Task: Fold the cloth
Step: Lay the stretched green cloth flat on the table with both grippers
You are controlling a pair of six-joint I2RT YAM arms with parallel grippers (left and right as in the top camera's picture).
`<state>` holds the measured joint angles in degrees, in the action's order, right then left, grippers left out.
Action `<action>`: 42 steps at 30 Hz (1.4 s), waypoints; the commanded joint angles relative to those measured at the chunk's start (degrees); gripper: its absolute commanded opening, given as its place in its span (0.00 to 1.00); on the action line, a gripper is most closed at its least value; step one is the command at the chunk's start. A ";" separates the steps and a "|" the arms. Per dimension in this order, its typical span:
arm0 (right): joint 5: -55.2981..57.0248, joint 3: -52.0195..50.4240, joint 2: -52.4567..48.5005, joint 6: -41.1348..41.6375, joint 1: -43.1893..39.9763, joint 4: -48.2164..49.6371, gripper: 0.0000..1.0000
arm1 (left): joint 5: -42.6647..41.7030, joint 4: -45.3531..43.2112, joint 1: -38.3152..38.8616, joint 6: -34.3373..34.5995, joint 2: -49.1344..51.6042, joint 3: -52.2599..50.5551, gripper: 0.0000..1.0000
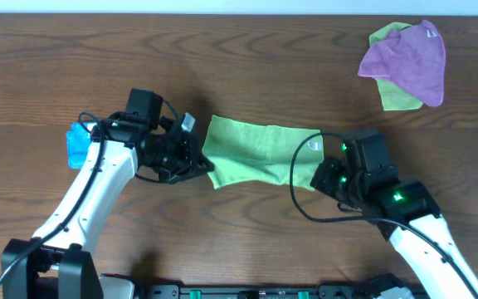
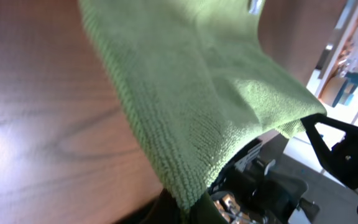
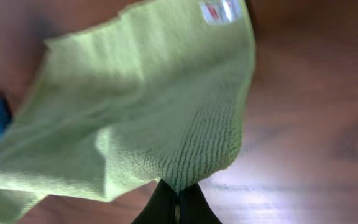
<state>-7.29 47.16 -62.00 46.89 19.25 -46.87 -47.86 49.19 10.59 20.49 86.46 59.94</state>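
The near part of the light green cloth hangs down in slanted folds (image 1: 260, 170), so my grippers should lay it down and spread out the cloth from its far edge (image 1: 260, 125) before they fold it.
A light green cloth (image 1: 256, 152) lies stretched across the middle of the table, with a white label near its right end. My left gripper (image 1: 199, 163) is shut on the cloth's near left corner; the left wrist view shows the cloth (image 2: 197, 93) rising from the jaws (image 2: 188, 208). My right gripper (image 1: 320, 178) is shut on the near right corner; the right wrist view shows the cloth (image 3: 142, 106) pinched between the black fingertips (image 3: 178, 198). The cloth looks lifted slightly between the two grippers.
A purple cloth (image 1: 409, 58) lies over another green cloth (image 1: 395, 98) at the far right corner. A blue object (image 1: 78, 145) sits by the left arm. Black cables hang near the right arm (image 1: 301, 183).
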 commanded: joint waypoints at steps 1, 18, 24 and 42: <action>-1.16 0.96 1.53 -1.14 -0.31 -3.02 0.01 | 2.64 3.63 -0.35 -3.85 -0.42 0.98 0.06; -3.50 0.96 3.67 -1.14 -0.04 -12.76 0.51 | 12.50 19.69 -0.37 -12.83 -0.42 0.98 0.80; -3.45 0.96 3.67 -1.68 -0.04 -12.72 0.51 | 13.81 20.39 -0.46 -13.22 -0.42 0.98 0.97; -3.50 0.79 -19.43 -10.80 -0.11 18.97 0.01 | 3.02 0.11 -0.46 -6.73 -0.39 0.98 0.34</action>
<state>-7.84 47.31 -77.36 37.58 19.25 -30.33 -42.48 50.41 10.48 11.64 86.46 60.03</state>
